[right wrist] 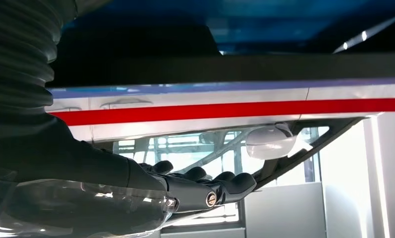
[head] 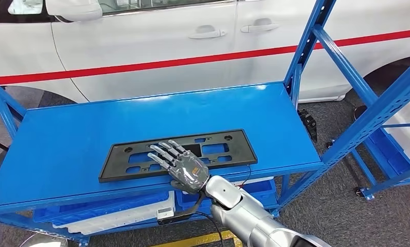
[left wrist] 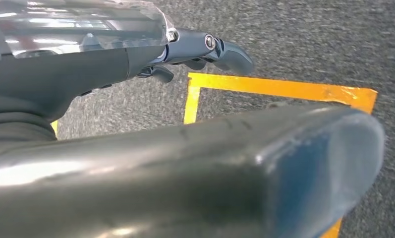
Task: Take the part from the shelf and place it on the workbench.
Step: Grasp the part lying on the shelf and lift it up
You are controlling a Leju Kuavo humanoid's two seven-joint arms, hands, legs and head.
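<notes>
The black part has a thick rim (head: 136, 178) going around it, so its long ends (head: 243, 147) should stay straight despite the cut-outs when the robot lifts it by the middle.
The part is a flat black plate frame (head: 213, 149) with several cut-outs, lying near the front edge of the blue shelf (head: 79, 134). My right hand (head: 179, 163) reaches in from below over its middle, fingers stretched out and spread, holding nothing. The right wrist view has this hand (right wrist: 185, 191) with straight fingers a small gap away from the dark part (right wrist: 235, 67). In the left wrist view, my left hand (left wrist: 136, 64) hangs over grey floor with nothing in it, its fingers loosely extended.
A white car (head: 166, 41) with a red barrier belt in front of it stands close behind the shelf. Blue slanted uprights (head: 367, 118) rise at the shelf's right end. Blue and white bins (head: 115, 216) sit on the lower level. Yellow floor tape (left wrist: 284, 89) marks the carpet.
</notes>
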